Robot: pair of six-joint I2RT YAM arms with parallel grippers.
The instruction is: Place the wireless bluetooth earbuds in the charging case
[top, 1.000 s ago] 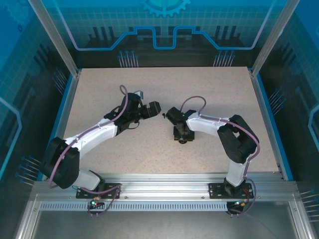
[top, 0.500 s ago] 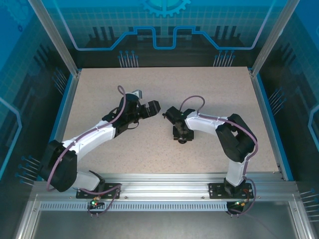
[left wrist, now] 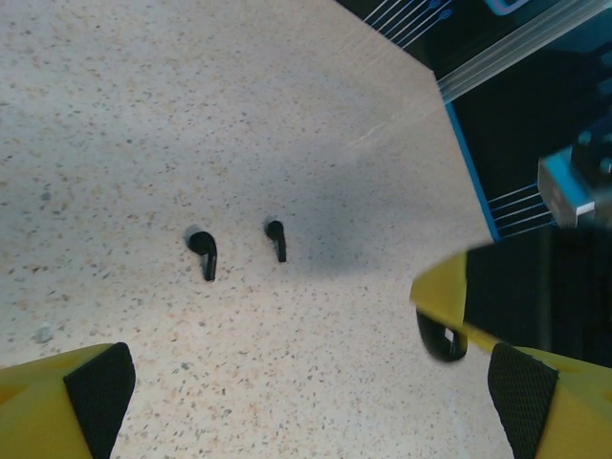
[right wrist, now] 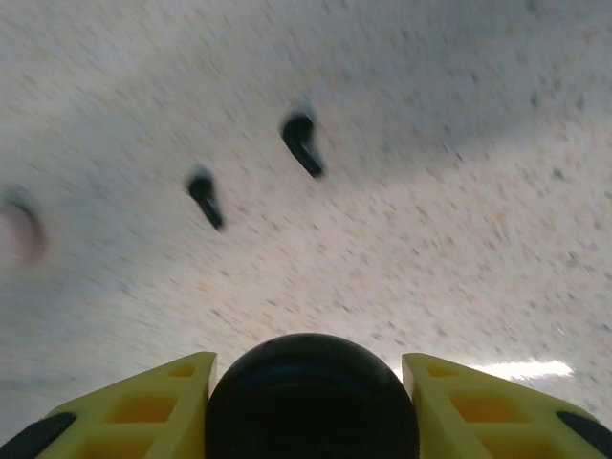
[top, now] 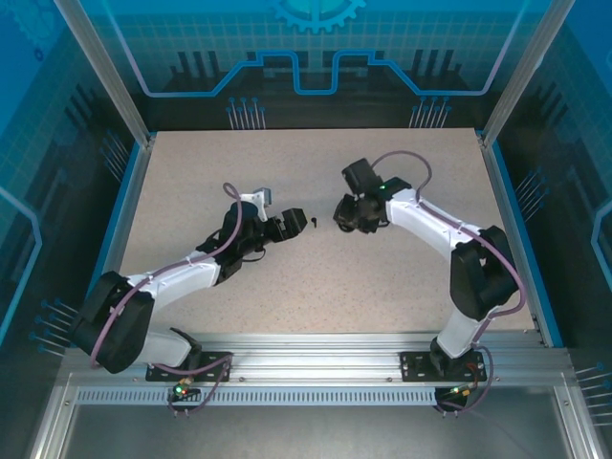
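Note:
My left gripper should keep moving toward the charging case's loose end (left wrist: 440, 337), which sticks out from my right gripper's fingers, until its open fingers are around the case (left wrist: 446, 344).
Two black earbuds (left wrist: 203, 253) (left wrist: 276, 239) lie side by side on the speckled table, ahead of my left gripper (left wrist: 306, 402), which stands wide open with nothing between its fingers. From above, the buds (top: 313, 222) sit in the narrow space between the two grippers. My right gripper (right wrist: 311, 382) is shut on a round black charging case (right wrist: 311, 402) and holds it off the table, with the same buds (right wrist: 302, 143) (right wrist: 205, 198) just beyond. An edge of that case (left wrist: 442, 342) peeks out under the right gripper's yellow finger in the left wrist view.
A blurred pale spot (right wrist: 19, 234) lies on the table at the far left of the right wrist view. Blue rails (top: 507, 220) border the tabletop, and the glass back wall (top: 316, 105) stands behind it.
The right arm swung from the table's middle toward the back, carrying the black case, and now points at the buds. The left gripper has dropped lower and slid slightly nearer.

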